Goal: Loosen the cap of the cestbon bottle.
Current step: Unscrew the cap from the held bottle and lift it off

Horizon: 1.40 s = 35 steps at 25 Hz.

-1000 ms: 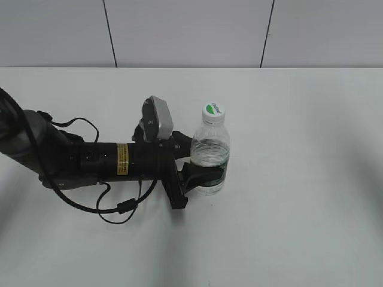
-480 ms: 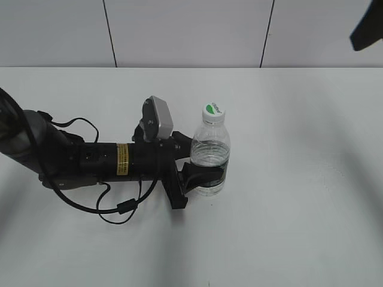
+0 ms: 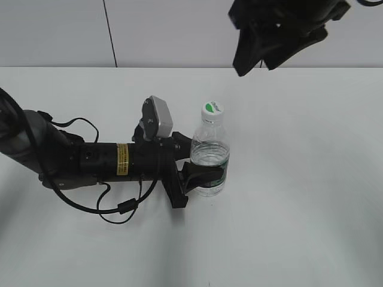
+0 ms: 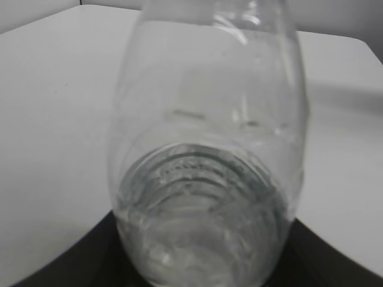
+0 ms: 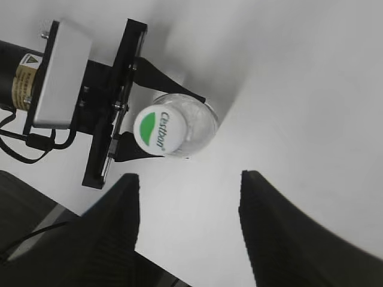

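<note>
The cap [image 3: 212, 109] will come all the way off and leave the bottle standing when I lift the cap, because my left gripper is holding the bottle's lower body [image 3: 208, 173].
The cestbon bottle [image 3: 210, 156] stands upright on the white table, clear with a dark green label band low down. Its cap [image 3: 213, 110], white with a green leaf mark on top, sits on the neck. My left gripper [image 3: 200, 173] is shut on the bottle's lower body from the left. The left wrist view shows the bottle [image 4: 206, 149] filling the frame between dark jaws. My right gripper [image 3: 257, 60] hangs open high above and to the right of the cap. In the right wrist view its open fingers [image 5: 188, 179] frame bare table, with the cap [image 5: 158, 130] just above them.
The left arm [image 3: 90, 161] lies low across the table's left half with loose black cables [image 3: 119, 206]. A grey wall [image 3: 191, 30] with dark seams runs behind the table's far edge.
My right gripper has come in from the upper right edge to above and right of the bottle. The left gripper and bottle have not moved.
</note>
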{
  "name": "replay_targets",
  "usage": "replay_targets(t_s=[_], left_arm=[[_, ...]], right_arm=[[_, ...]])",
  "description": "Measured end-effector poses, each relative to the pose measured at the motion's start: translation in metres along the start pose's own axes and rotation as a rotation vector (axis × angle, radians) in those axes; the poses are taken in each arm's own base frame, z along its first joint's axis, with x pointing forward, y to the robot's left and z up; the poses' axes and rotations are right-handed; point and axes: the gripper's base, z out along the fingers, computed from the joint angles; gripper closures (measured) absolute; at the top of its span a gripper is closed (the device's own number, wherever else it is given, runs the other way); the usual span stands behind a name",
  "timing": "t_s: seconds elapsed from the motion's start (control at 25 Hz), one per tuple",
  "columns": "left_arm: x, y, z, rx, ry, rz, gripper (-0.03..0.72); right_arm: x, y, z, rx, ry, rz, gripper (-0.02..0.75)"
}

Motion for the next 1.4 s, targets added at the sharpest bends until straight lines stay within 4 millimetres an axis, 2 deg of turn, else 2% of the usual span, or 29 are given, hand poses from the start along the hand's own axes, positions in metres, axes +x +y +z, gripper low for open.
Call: replay_targets(t_s=[0.28, 0.76, 1.24, 1.4], left_arm=[[0.000, 0.000, 0.000, 0.000, 0.001, 0.000, 0.315], [0.000, 0.000, 0.000, -0.002, 0.003, 0.000, 0.316], [0.000, 0.000, 0.000, -0.002, 0.004, -0.003, 0.316], [0.000, 0.000, 0.000, -0.002, 0.005, -0.004, 0.316]], right_arm=[[-0.008, 0.024, 0.033, 0.003, 0.073, -0.065, 0.323], [-0.009, 0.020, 0.065, 0.012, 0.147, -0.060, 0.323], [-0.010, 0.021, 0.068, 0.001, 0.150, -0.057, 0.323], [-0.011, 0.020, 0.077, 0.002, 0.159, -0.055, 0.323]])
